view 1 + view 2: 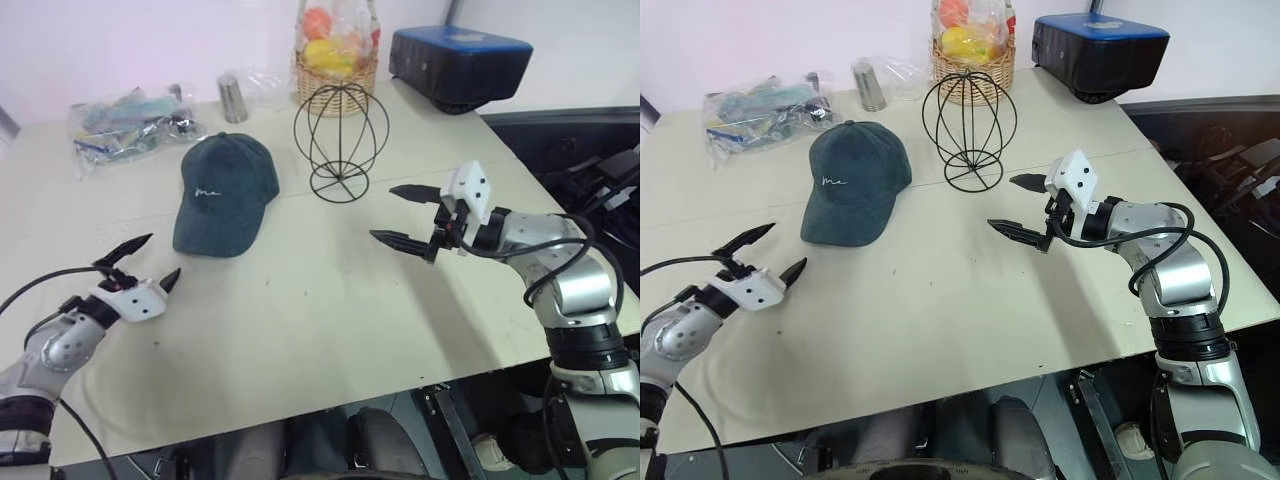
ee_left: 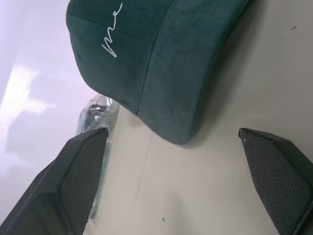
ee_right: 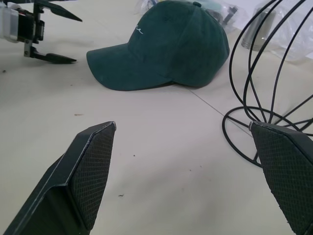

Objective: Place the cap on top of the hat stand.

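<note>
The dark teal cap (image 1: 224, 198) will keep its open dome when the robot lifts it by the cap's rim, as the cap's top (image 1: 232, 165) stands round and smooth.
The dark teal cap (image 1: 225, 195) lies flat on the table, brim toward me, white script on its front. Just right of it the black wire hat stand (image 1: 340, 140) stands upright and bare. My left gripper (image 1: 163, 256) hovers low over the table in front of the brim, open and holding nothing; the left wrist view has the cap (image 2: 146, 58) close ahead between the spread fingers. My right gripper (image 1: 382, 212) is open too, in front of and to the right of the stand, pointing left. From the right wrist I see the cap (image 3: 166, 44) and the stand (image 3: 274, 73).
A wicker basket (image 1: 337, 60) of fruit stands behind the stand. A blue-black device (image 1: 460, 60) sits at the back right. A metal cup (image 1: 233, 97) and plastic bags (image 1: 125, 120) lie at the back left. The table's right edge (image 1: 560, 190) runs near my right arm.
</note>
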Available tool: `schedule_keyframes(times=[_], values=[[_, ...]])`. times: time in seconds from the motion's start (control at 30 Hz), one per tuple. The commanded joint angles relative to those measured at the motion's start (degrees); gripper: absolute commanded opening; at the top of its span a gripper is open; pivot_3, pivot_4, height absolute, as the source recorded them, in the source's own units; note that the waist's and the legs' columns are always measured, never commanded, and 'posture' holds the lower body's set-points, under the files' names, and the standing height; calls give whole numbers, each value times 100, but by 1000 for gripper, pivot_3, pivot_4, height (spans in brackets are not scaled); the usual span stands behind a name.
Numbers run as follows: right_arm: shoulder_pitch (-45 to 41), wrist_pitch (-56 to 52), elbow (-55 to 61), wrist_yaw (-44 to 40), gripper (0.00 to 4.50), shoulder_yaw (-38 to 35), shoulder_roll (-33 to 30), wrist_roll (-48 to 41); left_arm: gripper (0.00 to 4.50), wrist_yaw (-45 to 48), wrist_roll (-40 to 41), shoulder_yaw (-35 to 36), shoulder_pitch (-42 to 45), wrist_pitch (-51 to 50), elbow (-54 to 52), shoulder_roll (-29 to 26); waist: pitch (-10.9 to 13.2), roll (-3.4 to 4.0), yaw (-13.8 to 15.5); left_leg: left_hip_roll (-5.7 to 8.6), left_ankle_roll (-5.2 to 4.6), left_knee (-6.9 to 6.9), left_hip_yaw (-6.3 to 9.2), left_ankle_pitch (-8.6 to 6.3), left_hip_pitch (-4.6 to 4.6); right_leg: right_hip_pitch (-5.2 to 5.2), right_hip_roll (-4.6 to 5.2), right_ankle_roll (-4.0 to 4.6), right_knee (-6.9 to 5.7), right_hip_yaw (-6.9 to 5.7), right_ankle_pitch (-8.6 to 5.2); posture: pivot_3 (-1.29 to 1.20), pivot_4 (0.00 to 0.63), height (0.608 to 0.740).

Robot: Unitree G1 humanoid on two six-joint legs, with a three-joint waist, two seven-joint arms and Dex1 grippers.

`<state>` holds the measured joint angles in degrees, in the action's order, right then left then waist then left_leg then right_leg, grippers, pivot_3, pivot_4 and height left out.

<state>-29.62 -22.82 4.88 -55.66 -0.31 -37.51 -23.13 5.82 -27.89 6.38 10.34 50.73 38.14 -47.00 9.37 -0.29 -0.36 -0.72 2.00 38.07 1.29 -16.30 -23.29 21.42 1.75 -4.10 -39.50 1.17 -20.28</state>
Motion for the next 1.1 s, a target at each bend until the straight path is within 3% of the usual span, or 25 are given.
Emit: schedule_keyframes(times=[0.03,0.5,1.1], values=[[-44,69,233,43,4461,-123,-42,-16,4500,-307,-309,-311,181,-176,193,-33,-1,2,13,1,0,1,0,0,0,0,0,0,-2,0,0,0,150,740],[-9,-34,365,114,4461,-156,-78,-38,4500,-1247,-750,-1097,857,-587,877,-18,-4,7,95,1,1,7,-1,1,8,0,-2,0,-21,2,0,0,150,740],[-36,87,241,96,4461,-177,-90,18,4500,-1471,-562,-1479,1158,-492,1298,81,-13,22,102,3,3,9,-2,2,17,-1,-2,0,-35,4,0,0,150,740]])
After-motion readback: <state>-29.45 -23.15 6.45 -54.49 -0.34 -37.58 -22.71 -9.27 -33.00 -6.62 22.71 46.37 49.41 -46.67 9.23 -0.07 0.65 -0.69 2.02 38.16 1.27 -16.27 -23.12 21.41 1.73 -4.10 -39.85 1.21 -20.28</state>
